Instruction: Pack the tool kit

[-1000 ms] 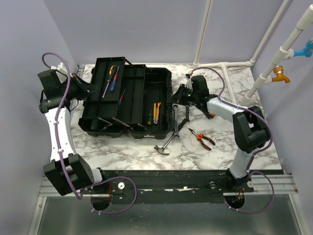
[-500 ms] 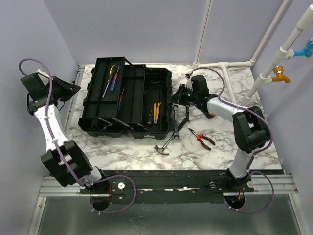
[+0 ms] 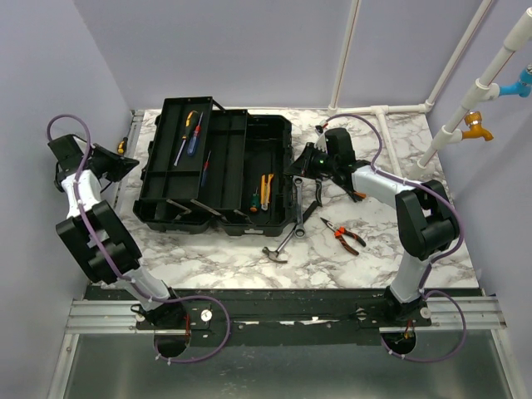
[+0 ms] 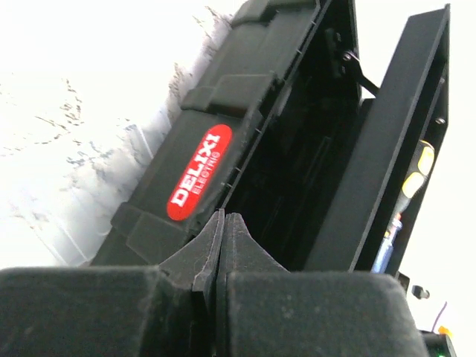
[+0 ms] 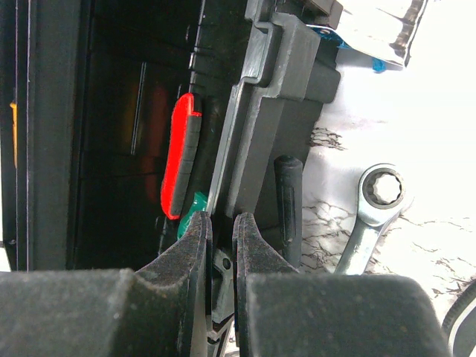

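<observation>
The toolbox's tray [image 3: 176,151] is hanging out with the lid, so my left gripper should push the lid's outer side [image 4: 199,172] over while my right gripper braces the opposite side of the toolbox.
The black toolbox [image 3: 218,223] stands open at centre left, its tray [image 3: 170,125] swung out with screwdrivers [image 3: 189,133] in it. Orange and yellow handled tools [image 3: 264,189] lie in the main bin. My left gripper [image 3: 130,163] is shut and empty, off the box's left end; its wrist view [image 4: 223,216] looks at the box's lid with a red label [image 4: 201,172]. My right gripper [image 3: 302,165] is at the box's right wall [image 5: 275,111], its fingers [image 5: 221,220] shut with no tool [image 5: 223,269] in them.
On the marble to the right of the box lie a ring wrench [image 3: 298,198], also in the right wrist view [image 5: 375,204], a hammer [image 3: 276,248], orange-handled pliers [image 3: 342,235] and a black handle [image 5: 288,201]. White pipes [image 3: 382,110] run along the back right.
My left arm has pulled back from the toolbox's left end and folded toward the far left edge. The right arm and the tools have not moved.
</observation>
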`<state>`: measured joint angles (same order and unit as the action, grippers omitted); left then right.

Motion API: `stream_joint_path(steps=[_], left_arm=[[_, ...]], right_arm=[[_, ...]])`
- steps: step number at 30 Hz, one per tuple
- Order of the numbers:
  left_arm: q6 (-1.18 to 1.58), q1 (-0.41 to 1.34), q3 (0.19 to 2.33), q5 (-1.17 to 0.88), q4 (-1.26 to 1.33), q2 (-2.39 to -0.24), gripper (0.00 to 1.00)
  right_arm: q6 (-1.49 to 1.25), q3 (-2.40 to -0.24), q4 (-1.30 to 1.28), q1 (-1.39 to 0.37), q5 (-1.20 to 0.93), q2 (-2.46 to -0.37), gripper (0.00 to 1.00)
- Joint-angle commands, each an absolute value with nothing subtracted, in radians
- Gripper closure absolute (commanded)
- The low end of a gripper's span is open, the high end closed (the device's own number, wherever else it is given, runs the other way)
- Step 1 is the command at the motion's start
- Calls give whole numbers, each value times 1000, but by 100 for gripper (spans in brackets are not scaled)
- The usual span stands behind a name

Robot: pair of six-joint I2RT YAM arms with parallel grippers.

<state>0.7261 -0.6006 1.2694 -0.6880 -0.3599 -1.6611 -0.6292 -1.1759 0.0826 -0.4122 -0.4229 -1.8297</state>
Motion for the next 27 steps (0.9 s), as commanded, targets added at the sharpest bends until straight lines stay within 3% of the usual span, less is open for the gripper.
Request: stream_joint_path(steps=[1, 8, 15, 18, 27], left_arm=[[711, -616, 1250, -580, -366, -1725, 100], [716, -613, 1241, -588, -315, -1831, 100], [677, -535, 1329, -780, -414, -1938, 100], [749, -504, 1288, -901, -313, -1891, 100], [800, -382, 1209, -927, -256, -1640, 100]], right_arm=[[-635, -1165, 73, -432, -500, -1881, 99], [-633, -1162, 75, -433, -507, -1887, 99], [-627, -1168, 74, -431, -526, -1896, 99], [-629, -1170, 73, -433, -536, -1901, 100], [-630, -1178, 72, -437, -552, -1915, 99]])
